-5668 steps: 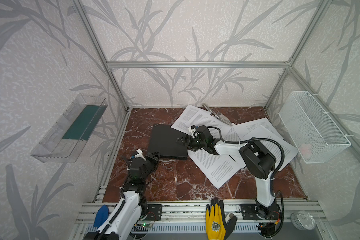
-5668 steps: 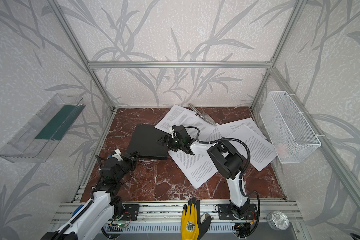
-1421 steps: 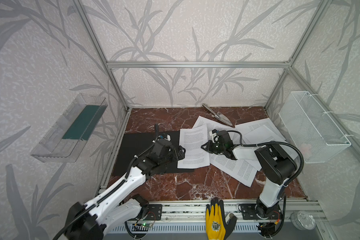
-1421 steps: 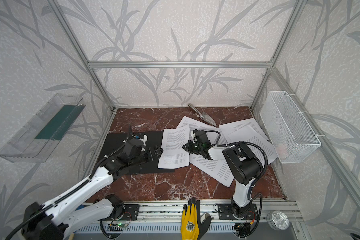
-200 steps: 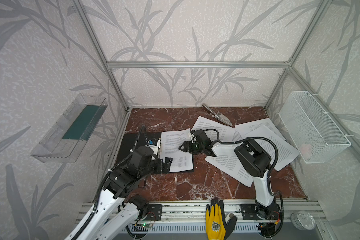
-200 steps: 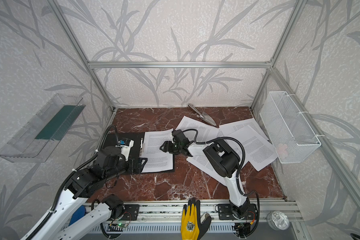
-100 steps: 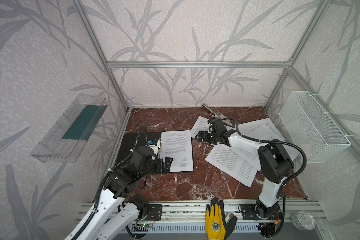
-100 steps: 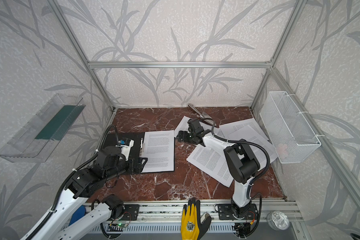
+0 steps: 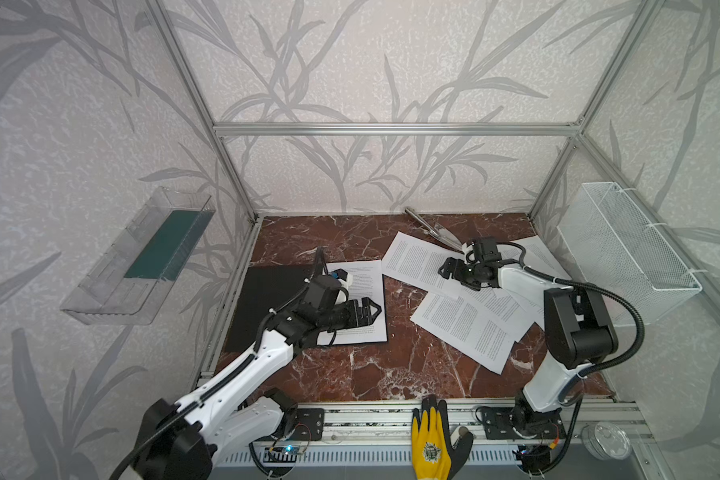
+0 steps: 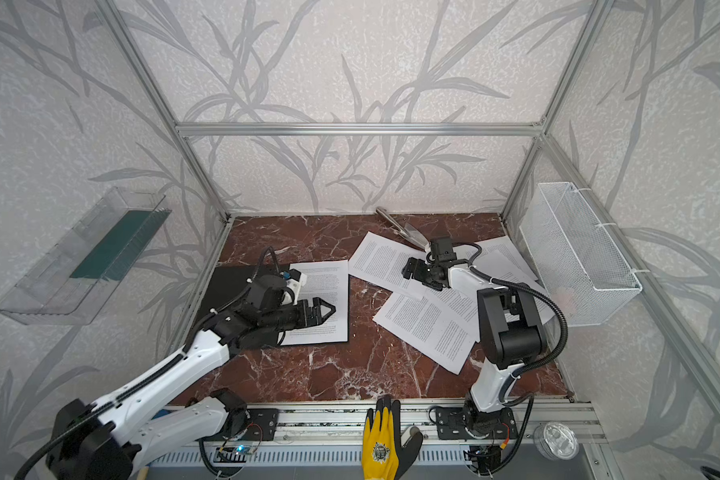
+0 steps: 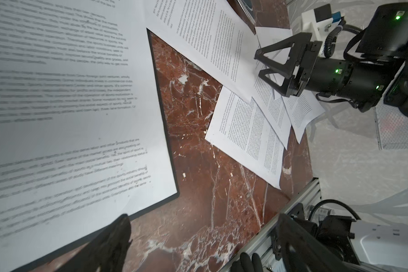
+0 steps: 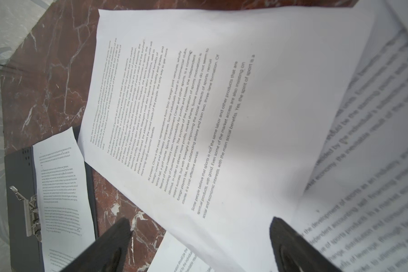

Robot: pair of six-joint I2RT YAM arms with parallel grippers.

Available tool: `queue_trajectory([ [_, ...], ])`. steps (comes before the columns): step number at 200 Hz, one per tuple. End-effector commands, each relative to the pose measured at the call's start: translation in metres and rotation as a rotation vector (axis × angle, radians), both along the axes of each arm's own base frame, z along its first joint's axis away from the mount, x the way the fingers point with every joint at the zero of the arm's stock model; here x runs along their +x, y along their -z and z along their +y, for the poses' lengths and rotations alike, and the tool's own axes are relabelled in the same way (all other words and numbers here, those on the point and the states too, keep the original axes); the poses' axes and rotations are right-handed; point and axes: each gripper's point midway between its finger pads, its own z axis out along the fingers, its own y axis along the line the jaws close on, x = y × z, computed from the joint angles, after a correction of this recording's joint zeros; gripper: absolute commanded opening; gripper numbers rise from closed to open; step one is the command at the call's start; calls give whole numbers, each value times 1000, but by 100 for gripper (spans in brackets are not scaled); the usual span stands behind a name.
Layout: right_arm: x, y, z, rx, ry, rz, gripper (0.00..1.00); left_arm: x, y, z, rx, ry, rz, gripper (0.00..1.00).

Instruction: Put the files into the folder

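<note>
The rearmost sheet overlaps the other files where my right gripper hovers, so next my left gripper grabs the sheet around the middle of its long near edge.
The black folder lies open at the table's left; its metal clip shows in the right wrist view. One printed sheet rests flat on the folder's right half. High over that sheet's near right part, my left gripper is open and holds nothing. Several more sheets lie overlapping to the right. My right gripper is open just above the rearmost loose sheet, with nothing between its fingers. In a top view the same sheet lies under the right gripper.
A metal trowel lies by the back wall. A white wire basket hangs on the right wall. On the left wall a clear tray holds a dark green panel. A yellow glove rests on the front rail.
My right gripper opened, left the sheet on the folder and drew back right over the loose sheets. My left arm reached right over the sheet on the folder.
</note>
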Motion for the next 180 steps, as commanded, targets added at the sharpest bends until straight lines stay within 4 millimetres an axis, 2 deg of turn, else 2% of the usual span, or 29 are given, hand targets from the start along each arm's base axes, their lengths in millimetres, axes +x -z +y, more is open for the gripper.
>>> queue_trajectory([
  [1, 14, -6, 12, 27, -61, -30, 93, 24, -15, -36, -158, 1, 0, 90],
  [29, 15, 13, 8, 31, -51, 31, 93, 43, 6, -71, -162, 10, 66, 83],
  [48, 14, 18, 15, 83, -57, 53, 93, 58, 22, -89, -147, -14, 104, 79],
  [70, 7, 24, 8, 62, -19, 82, 93, 75, 40, -107, -134, -39, 147, 76],
  [92, -1, 27, 4, 70, 13, 100, 93, 93, 62, -118, -139, -92, 190, 75],
  [136, -5, 31, 3, 124, 48, 105, 92, 130, 88, -140, -166, -167, 215, 70],
  [180, -5, 39, 2, 177, 53, 126, 92, 153, 111, -146, -202, -269, 219, 69],
])
